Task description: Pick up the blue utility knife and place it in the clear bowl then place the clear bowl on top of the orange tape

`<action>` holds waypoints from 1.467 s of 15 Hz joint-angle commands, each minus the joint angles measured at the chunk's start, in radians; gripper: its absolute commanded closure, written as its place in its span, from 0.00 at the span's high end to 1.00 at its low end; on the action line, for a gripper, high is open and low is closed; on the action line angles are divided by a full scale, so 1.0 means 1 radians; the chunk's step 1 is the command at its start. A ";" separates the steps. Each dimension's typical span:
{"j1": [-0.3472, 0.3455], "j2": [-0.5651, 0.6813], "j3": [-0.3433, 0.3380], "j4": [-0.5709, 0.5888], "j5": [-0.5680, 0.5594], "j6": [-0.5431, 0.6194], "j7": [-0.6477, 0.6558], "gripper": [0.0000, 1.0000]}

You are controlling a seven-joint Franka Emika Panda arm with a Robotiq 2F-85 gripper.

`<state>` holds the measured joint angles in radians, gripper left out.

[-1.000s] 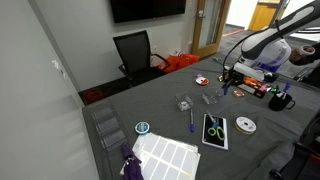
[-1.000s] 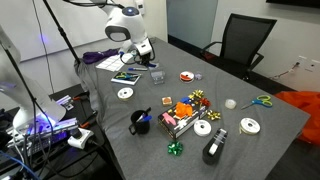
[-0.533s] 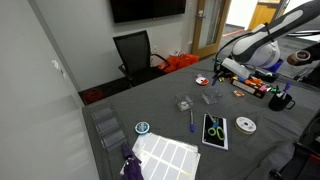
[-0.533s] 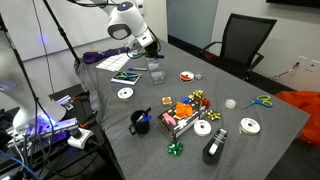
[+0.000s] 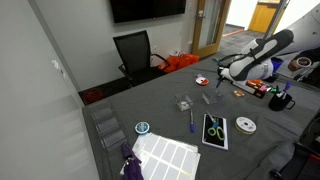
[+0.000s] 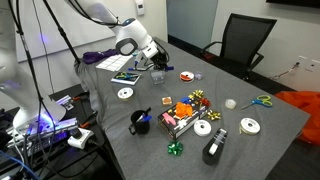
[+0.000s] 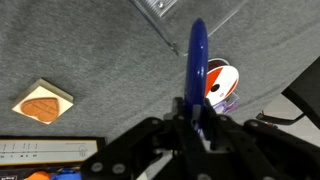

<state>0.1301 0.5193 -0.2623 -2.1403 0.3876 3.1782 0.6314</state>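
My gripper keeps moving to the open clear bowl, since the blue utility knife's loose end (image 7: 197, 32) points toward it, until that end is inside, and will then let go.
My gripper (image 7: 190, 112) is shut on the blue utility knife (image 7: 198, 55), whose blue body sticks out past the fingers. In both exterior views the gripper (image 5: 222, 72) (image 6: 158, 62) hangs low over the table near the orange tape (image 5: 202, 81) (image 6: 187, 76). The tape also shows in the wrist view (image 7: 222, 80), just beyond the utility knife. The clear bowl (image 5: 210, 97) sits on the table close by. A clear plastic edge (image 7: 165, 12) at the top of the wrist view may be the bowl; I cannot tell for sure.
A taller clear container (image 5: 185, 103), a long blue pen (image 5: 191, 121), scissors on a card (image 5: 215, 130), a spool of ribbon (image 5: 245, 125) and a teal-rimmed roll (image 5: 142, 128) lie on the grey table. A wooden square (image 7: 43, 103) lies left of the gripper. A black mug (image 6: 140, 122) stands nearer the front.
The arm has swung toward the orange tape and dropped lower over the table, with the gripper still shut on the utility knife.
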 commanded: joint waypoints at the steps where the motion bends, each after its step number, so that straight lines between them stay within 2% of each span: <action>1: 0.011 0.064 0.001 0.029 0.011 0.031 0.023 0.04; 3: -0.016 0.065 0.047 0.013 0.026 0.032 0.005 0.04; 10: -0.186 0.044 0.301 -0.032 0.023 0.097 -0.025 0.04; 11: -0.203 0.048 0.320 -0.033 0.017 0.106 -0.024 0.43; 13: -0.228 0.050 0.342 -0.039 0.006 0.114 -0.024 0.48; 16: -0.239 0.044 0.347 -0.044 0.029 0.099 -0.051 0.73; 18: -0.265 0.034 0.358 -0.056 -0.001 0.091 -0.046 0.86; 20: -0.256 0.006 0.341 -0.072 0.027 0.039 -0.079 0.98; 22: -0.275 -0.037 0.346 -0.095 0.027 -0.030 -0.104 1.00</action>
<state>-0.1053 0.5729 0.0633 -2.1679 0.4023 3.2412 0.5834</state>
